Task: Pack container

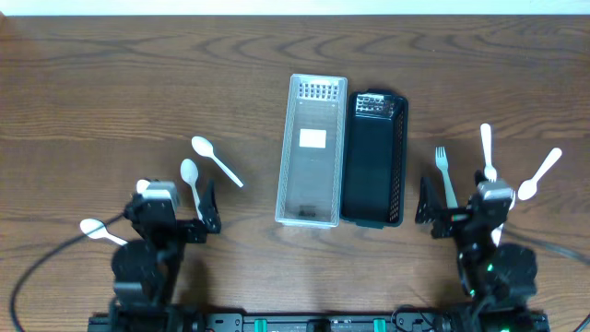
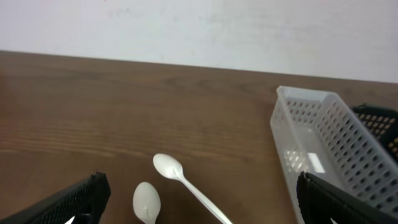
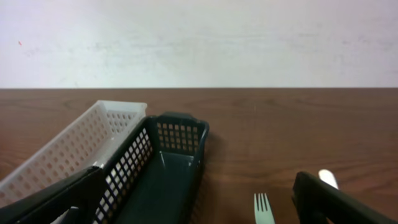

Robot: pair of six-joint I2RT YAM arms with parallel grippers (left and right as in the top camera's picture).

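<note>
Next, my right gripper pushes the black basket's far end [image 1: 404,106] to straighten both baskets before packing, because the white basket [image 1: 312,152] and the black basket are standing at a slant.
A clear white basket [image 1: 312,152] and a black basket [image 1: 373,161] stand side by side at the table's middle, both empty. Four white spoons lie on the left. A white fork [image 1: 445,175], a second white utensil [image 1: 486,152] and a white spoon [image 1: 539,173] lie on the right. My left gripper [image 1: 177,198] is open and empty just short of two spoons [image 2: 168,165] [image 2: 147,200]. My right gripper [image 1: 456,201] is open and empty, with the fork [image 3: 263,208] between its fingers' line.
The white basket [image 2: 323,130] shows at the right of the left wrist view. The black basket [image 3: 180,134] sits left of centre in the right wrist view, with the white basket [image 3: 87,140] beyond it. A pale wall bounds the table's far edge.
</note>
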